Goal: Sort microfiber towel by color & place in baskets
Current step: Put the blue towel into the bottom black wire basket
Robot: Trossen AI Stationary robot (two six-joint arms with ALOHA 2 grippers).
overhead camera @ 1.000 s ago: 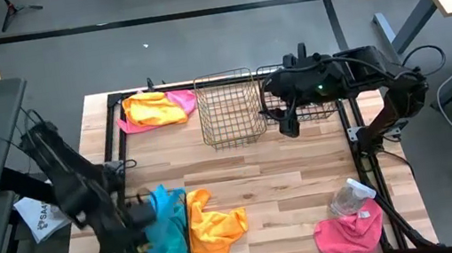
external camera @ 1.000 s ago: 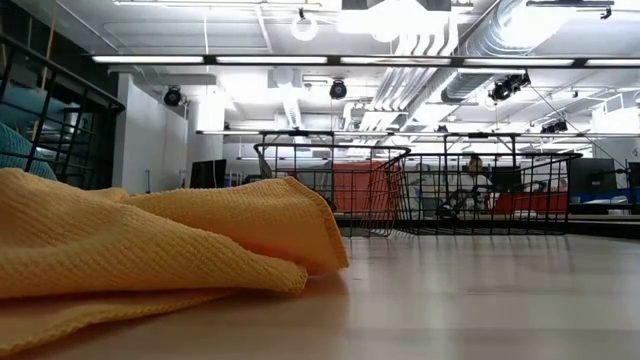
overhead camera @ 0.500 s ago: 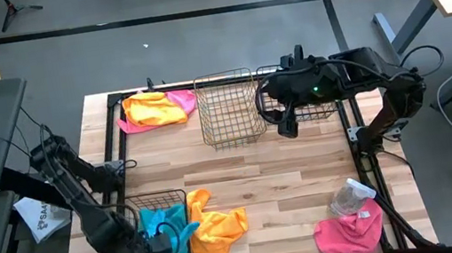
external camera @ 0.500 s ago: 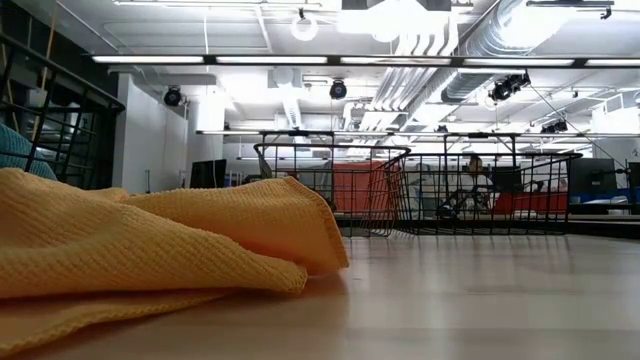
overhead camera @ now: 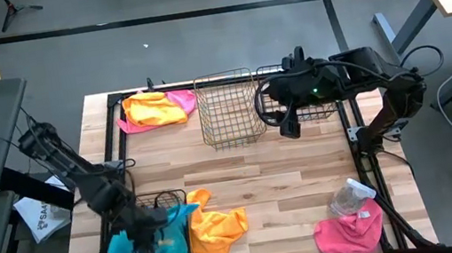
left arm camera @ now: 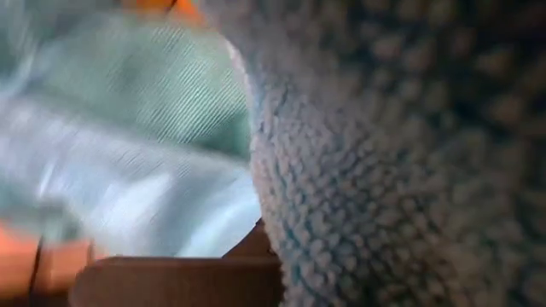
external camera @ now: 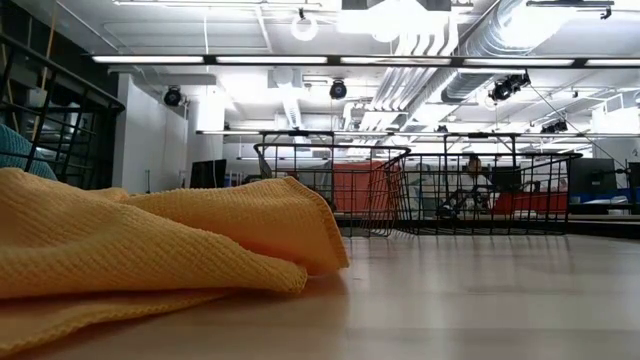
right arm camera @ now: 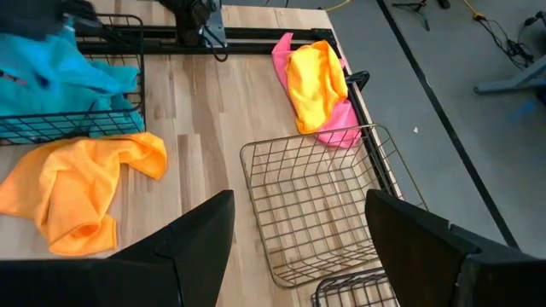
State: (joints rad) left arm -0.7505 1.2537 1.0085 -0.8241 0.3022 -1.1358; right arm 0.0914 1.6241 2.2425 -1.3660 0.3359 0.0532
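The turquoise towel hangs over the basket's rim [overhead camera: 115, 249] by the black frame. My left gripper should pull it back toward the orange-yellow towel's side before letting it go.
My left gripper [overhead camera: 146, 235] is low over the near-left wire basket [overhead camera: 151, 198], buried in turquoise towel [overhead camera: 170, 247]. That cloth spreads on both sides of it, reaches the basket's left rim [overhead camera: 122, 248] and fills the left wrist view [left arm camera: 153, 128]. An orange-yellow towel [overhead camera: 217, 231] lies on the table right of that basket, close up in the low view [external camera: 150, 250]. Another orange-yellow towel lies on a pink one [overhead camera: 154, 110] at the far left. A pink towel [overhead camera: 350, 234] lies at the near right. My right gripper [right arm camera: 299, 205] is open, hovering by the far baskets [overhead camera: 230, 108].
A clear jar with a white lid [overhead camera: 350, 196] lies by the pink towel at the near right. A third basket [overhead camera: 318, 113] sits partly under my right arm. The black table frame [overhead camera: 367, 168] runs along the sides. Bare wood [overhead camera: 279, 181] lies in the middle.
My left arm swung toward the table's near edge over the basket, then came back toward the far side. The turquoise cloth moved with it. It lay bunched at the basket's right side before and now spreads across to the basket's left rim.
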